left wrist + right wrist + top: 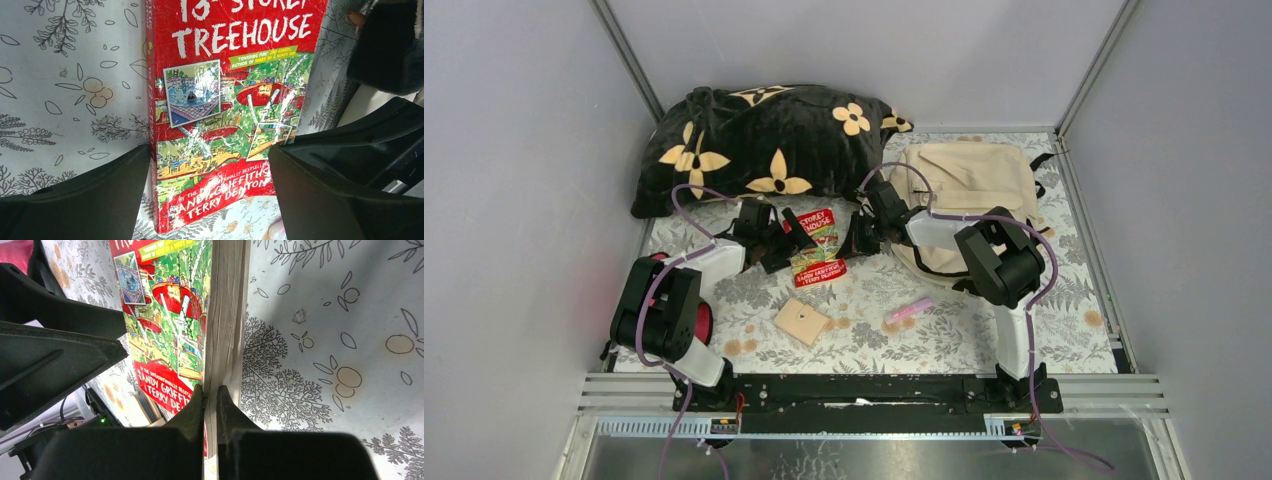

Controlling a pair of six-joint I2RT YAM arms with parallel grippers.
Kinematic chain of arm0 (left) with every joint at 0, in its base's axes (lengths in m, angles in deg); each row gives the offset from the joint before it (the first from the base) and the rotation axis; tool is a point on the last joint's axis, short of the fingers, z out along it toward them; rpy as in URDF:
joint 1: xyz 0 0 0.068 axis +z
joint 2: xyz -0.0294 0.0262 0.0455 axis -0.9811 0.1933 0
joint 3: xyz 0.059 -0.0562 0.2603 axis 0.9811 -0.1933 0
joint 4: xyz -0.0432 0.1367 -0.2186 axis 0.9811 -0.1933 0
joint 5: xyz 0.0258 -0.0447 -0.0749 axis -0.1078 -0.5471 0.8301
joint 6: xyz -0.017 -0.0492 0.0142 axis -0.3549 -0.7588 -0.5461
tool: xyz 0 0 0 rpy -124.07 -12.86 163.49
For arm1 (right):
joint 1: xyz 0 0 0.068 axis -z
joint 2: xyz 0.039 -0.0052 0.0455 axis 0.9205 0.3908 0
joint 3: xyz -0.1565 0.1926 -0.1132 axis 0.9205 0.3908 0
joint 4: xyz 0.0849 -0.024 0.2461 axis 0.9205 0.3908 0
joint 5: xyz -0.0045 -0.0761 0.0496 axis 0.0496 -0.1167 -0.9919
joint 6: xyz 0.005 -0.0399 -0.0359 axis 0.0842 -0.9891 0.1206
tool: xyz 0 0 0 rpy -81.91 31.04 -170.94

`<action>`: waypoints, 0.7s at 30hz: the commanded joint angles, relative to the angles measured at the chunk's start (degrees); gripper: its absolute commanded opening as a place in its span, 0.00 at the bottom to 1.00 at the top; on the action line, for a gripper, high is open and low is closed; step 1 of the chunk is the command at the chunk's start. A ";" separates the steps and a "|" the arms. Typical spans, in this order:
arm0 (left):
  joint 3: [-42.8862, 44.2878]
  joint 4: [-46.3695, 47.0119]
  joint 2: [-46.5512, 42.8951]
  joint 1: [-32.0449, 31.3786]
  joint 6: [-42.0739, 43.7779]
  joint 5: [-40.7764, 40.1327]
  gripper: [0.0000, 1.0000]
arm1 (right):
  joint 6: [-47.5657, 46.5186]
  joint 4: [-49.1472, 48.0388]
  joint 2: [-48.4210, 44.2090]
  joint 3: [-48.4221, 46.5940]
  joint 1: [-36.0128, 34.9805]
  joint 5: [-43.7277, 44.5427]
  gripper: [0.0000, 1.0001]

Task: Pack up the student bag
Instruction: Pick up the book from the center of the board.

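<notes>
My left gripper is straddling the red book's cover (pixel 215 145) while my right gripper is holding the page edge, so my left gripper should move back and pinch the spine (pixel 152 100).
The beige student bag (pixel 969 175) lies at the back right of the table, partly under my right arm. A red book, "13-Storey Treehouse" (pixel 817 250), lies in the middle between both grippers. My left gripper (pixel 776 238) is open; in the left wrist view (pixel 209 150) its fingers stand on either side of the lower end of the book (pixel 225 100), which fills the gap between them. My right gripper (pixel 856 235) is at the book's right side; in the right wrist view (pixel 210 390) it is shut on the page edge of the book (pixel 165 315).
A large black flower-patterned pillow (pixel 764 140) lies at the back left. A tan wallet with a snap flap (pixel 801 322) and a small pink item (pixel 908 310) lie in front of the book. A red object (pixel 704 322) shows behind the left arm. Grey walls enclose the table.
</notes>
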 commanded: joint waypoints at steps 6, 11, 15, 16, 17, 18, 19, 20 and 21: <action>1.88 -8.68 -4.83 3.23 5.08 -0.46 0.98 | 0.79 -2.64 -9.65 3.78 -0.80 -1.85 0.00; 1.80 -15.41 -11.63 8.83 9.26 4.00 0.99 | 2.85 -5.47 -14.48 7.20 0.56 -5.43 0.00; -0.90 -15.11 -14.97 13.14 10.65 13.27 0.99 | 5.97 -10.32 -17.56 10.68 2.22 -11.20 0.00; -1.53 -14.69 -15.22 13.40 10.70 15.01 0.99 | 7.00 -12.60 -18.37 11.68 2.75 -12.63 0.00; -1.93 -14.19 -15.08 13.49 10.64 16.76 0.99 | 8.25 -14.29 -19.07 12.57 3.13 -13.69 0.00; -2.45 -13.47 -14.81 13.46 10.39 18.93 0.99 | 9.13 -15.42 -19.77 13.26 3.49 -14.51 0.00; -3.06 -12.08 -14.42 13.51 9.74 20.94 0.99 | 9.71 -16.13 -20.44 13.63 3.77 -15.13 0.00; -3.87 -10.61 -14.13 13.50 8.84 22.83 0.99 | 10.16 -16.62 -20.98 13.80 4.04 -15.71 0.00; -4.88 -8.64 -13.97 13.50 7.95 24.58 0.99 | 10.49 -16.81 -21.43 13.82 4.14 -16.35 0.00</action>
